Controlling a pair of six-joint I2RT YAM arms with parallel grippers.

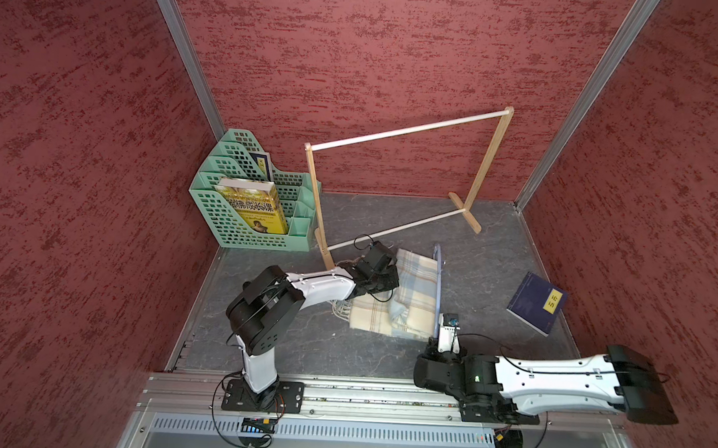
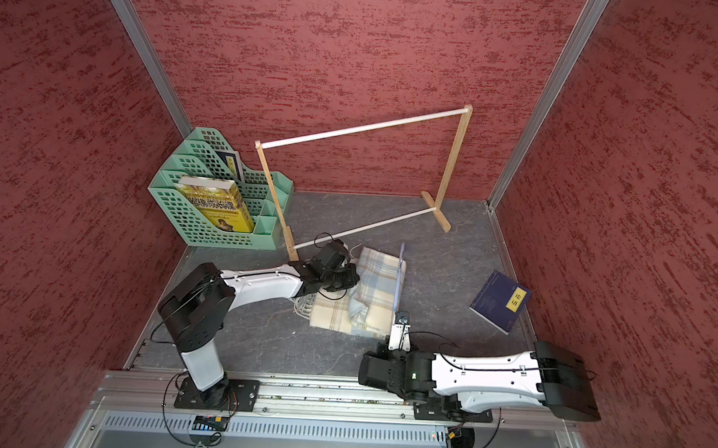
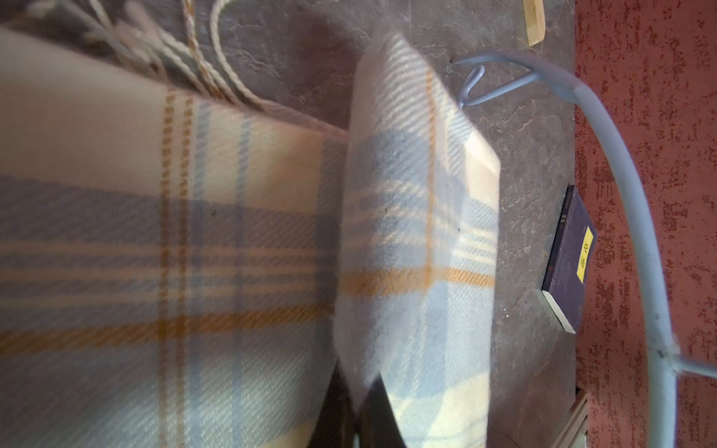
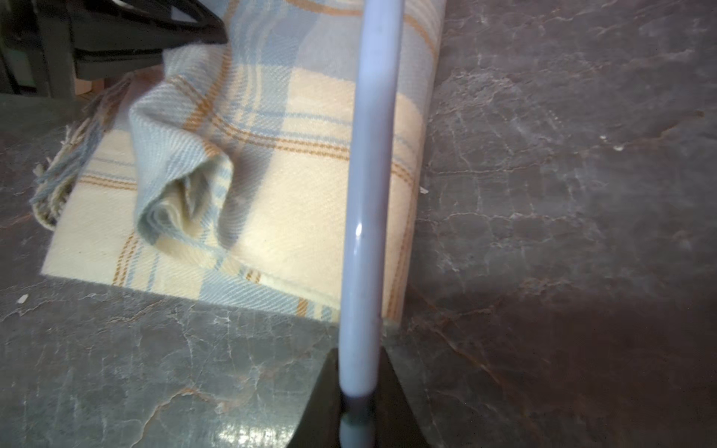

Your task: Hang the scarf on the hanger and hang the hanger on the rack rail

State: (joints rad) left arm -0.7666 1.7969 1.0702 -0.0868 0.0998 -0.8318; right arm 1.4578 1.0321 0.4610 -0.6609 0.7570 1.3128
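Note:
My left gripper should lift the scarf's raised fold that it is holding and pull it back towards the scarf's fringe, because the fold ends midway across the scarf.
The scarf, plaid in pale blue and cream with tan lines, lies folded on the grey floor, its fringe towards the left arm. In the left wrist view a raised fold of the scarf runs into my left gripper, which is shut on it; in both top views that gripper sits at the scarf's left edge. The pale-blue hanger stands along the scarf's right edge. My right gripper is shut on the near end of the hanger.
A tall wooden rack stands behind the scarf, its foot close to the left wrist. A green file organizer with books fills the back left corner. A dark blue book lies at the right, near the red wall.

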